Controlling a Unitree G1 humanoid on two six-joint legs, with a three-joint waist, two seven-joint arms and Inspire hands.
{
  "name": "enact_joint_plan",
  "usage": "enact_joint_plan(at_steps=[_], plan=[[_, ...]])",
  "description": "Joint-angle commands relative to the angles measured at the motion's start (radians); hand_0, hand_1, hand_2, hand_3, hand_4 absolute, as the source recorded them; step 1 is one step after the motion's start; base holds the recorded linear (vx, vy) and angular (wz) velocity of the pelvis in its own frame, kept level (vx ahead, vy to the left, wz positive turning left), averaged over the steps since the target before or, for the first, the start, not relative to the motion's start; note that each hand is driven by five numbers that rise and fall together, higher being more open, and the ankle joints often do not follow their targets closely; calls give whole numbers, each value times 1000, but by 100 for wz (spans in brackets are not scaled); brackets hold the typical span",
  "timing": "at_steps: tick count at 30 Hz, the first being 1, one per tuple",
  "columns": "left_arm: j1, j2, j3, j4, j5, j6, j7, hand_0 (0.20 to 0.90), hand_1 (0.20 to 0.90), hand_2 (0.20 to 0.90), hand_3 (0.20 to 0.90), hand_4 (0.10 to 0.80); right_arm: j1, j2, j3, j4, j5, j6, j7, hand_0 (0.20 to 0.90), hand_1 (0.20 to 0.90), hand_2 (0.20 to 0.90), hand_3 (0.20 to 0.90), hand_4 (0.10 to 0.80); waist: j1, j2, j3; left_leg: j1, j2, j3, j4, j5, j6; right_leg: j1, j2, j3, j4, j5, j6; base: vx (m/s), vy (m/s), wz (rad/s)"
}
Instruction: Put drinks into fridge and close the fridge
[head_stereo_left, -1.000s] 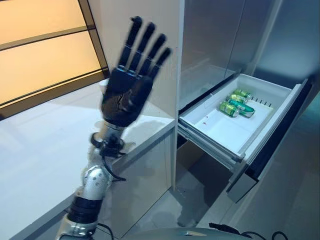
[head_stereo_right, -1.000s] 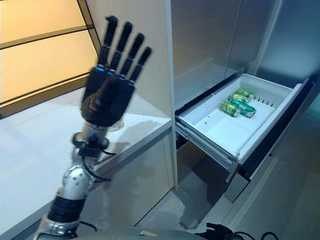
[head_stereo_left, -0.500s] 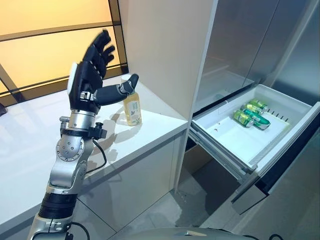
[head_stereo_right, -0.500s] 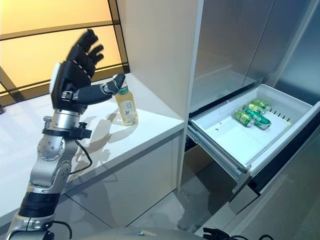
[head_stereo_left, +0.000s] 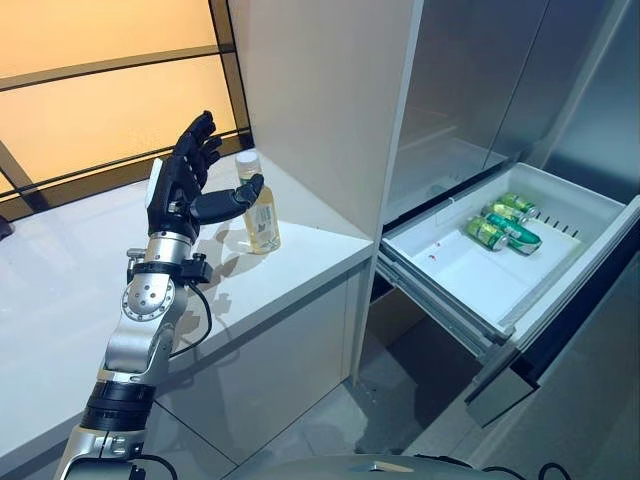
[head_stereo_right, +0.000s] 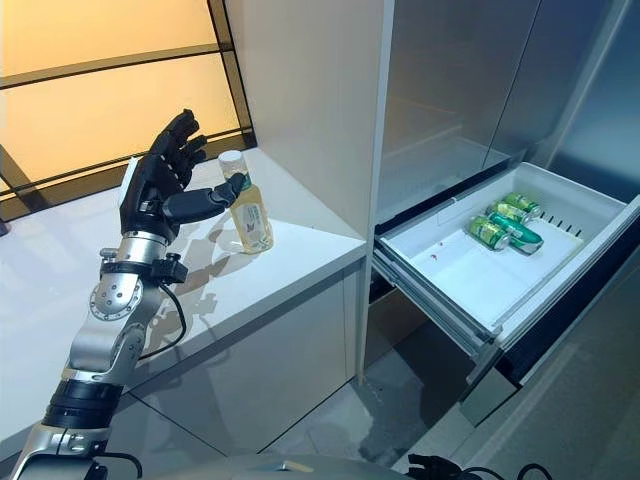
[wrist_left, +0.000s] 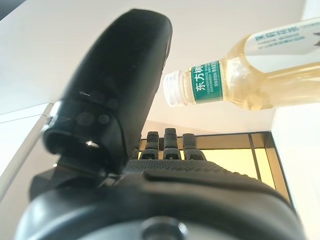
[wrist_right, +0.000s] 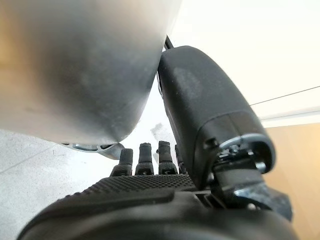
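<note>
The bottle (head_stereo_left: 263, 217) should keep its pale yellow drink inside when the robot carries it tilted, because the white cap (head_stereo_left: 247, 158) sits all the way down on the bottle's neck.
A bottle of pale yellow drink (head_stereo_left: 260, 206) with a white cap stands upright on the white counter (head_stereo_left: 300, 250). My left hand (head_stereo_left: 180, 185) is raised just to its left, open, with its fingers straight and its thumb (wrist_left: 125, 80) stretched out close by the bottle's neck (wrist_left: 200, 85); nothing is in its grasp. The fridge drawer (head_stereo_left: 455, 295) stands pulled out at the right, with green cans (head_stereo_left: 500, 220) lying at its far end. My right hand (wrist_right: 150, 200) is open and empty, with grey floor past it.
A tall white cabinet side (head_stereo_left: 330, 90) rises right behind the bottle. The steel fridge front (head_stereo_left: 480, 70) stands above the open drawer. An orange-lit window (head_stereo_left: 90, 90) runs behind the counter. Grey floor (head_stereo_left: 400, 390) lies under the drawer.
The camera has shifted. My left hand has come down from in front of the camera and reached out to the bottle, its thumb now beside the neck.
</note>
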Motion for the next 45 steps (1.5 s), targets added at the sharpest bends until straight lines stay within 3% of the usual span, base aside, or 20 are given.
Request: enact_joint_plan(at_steps=[1,6,32,42,43,45], plan=[[-122,84,37,-28,-15,-71,14,900,900,900,900,800,-36,8,35,25,-39,-5,21,900,900,900,900,800,-9,-38,6,33,-101,67,6,-91,87,3,49,61,10,-12,-54,0,0,0],[-132,78,28,6,-75,-67,-19,900,900,900,900,800,-38,2,36,18,-46,-8,29,900,900,900,900,800,-19,-39,9,37,-101,77,6,-93,89,3,50,71,10,-10,-53,0,0,0],[-159,71,1,140,-59,-31,-55,900,900,900,900,800,-33,-11,37,5,-80,4,46,900,900,900,900,800,-49,-34,11,43,-100,104,6,-97,92,-1,51,95,10,-6,-49,4,5,-2],[-170,71,6,179,-85,-61,-33,900,900,900,900,800,-23,-9,44,3,-90,5,47,900,900,900,900,800,-59,-31,10,45,-101,111,6,-98,93,-1,51,101,10,-6,-48,13,4,-5],[-170,71,8,178,-86,-61,-32,848,848,848,840,740,-22,-9,44,4,-91,4,46,900,900,900,900,800,-59,-31,10,45,-101,111,6,-98,94,-1,51,101,10,-7,-48,9,1,-5],[-170,70,9,176,-87,-63,-30,818,818,818,804,704,-20,-8,43,6,-92,3,45,900,900,900,900,800,-59,-31,9,44,-102,111,6,-98,94,-1,51,102,10,-6,-48,0,0,0]])
